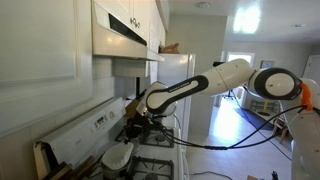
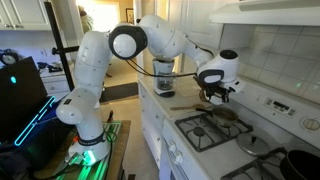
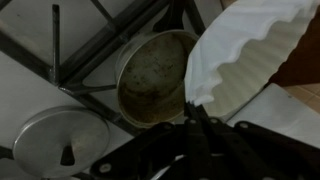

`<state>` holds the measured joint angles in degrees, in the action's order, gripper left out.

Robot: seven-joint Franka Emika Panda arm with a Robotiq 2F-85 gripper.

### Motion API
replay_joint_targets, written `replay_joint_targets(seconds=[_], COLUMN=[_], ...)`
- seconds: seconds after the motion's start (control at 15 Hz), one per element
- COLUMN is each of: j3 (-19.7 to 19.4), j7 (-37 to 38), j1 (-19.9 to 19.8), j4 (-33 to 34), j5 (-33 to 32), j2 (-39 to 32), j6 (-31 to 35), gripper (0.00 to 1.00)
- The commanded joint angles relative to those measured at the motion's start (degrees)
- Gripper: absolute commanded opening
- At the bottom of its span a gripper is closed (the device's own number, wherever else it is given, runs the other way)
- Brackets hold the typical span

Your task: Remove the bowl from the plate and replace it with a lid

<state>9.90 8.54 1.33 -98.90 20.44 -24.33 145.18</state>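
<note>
The white coffee filter [image 3: 255,48] is in my gripper, clear of the dark pan. I should go on carrying the coffee filter until it sits on the counter [image 2: 186,99] beside the stove.
In the wrist view my gripper [image 3: 192,112] is shut on the near rim of the white coffee filter, which has a fluted rim. The coffee filter is tilted, at the upper right. A pale flat surface [image 3: 292,112] lies under it; I cannot tell whether it is the plate. The grey lid [image 3: 60,140], with a small knob, lies flat at the lower left, apart from the gripper. In both exterior views the gripper [image 1: 135,112] [image 2: 215,95] hangs low over the stove. In one of them the coffee filter shows plainly, white and fluted.
A silver saucepan with a dark, stained inside sits on the stove grates between the lid and the coffee filter; it also shows in an exterior view [image 2: 218,114]. A dark pot [image 2: 292,166] stands at the stove's near corner. A range hood [image 1: 120,35] hangs overhead.
</note>
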Motion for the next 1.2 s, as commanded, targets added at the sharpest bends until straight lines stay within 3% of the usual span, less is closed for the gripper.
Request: replay_joint_targets(seconds=[0.0,0.47,0.8,1.13], j3=[1.70,4.97,6.84,7.93], j7=[-4.99,-8.16,-8.75,-3.87], j1=[0.33,2.13,4.27,6.95], j4=[-5.37,-8.00,-9.63,-10.18], j5=[2.22,3.13,3.24,1.84], j2=[2.54,1.06,-1.50,-5.29], j6=[0.26,2.27,13.79,24.03], gripper=[0.00,0.00,0.00,0.00])
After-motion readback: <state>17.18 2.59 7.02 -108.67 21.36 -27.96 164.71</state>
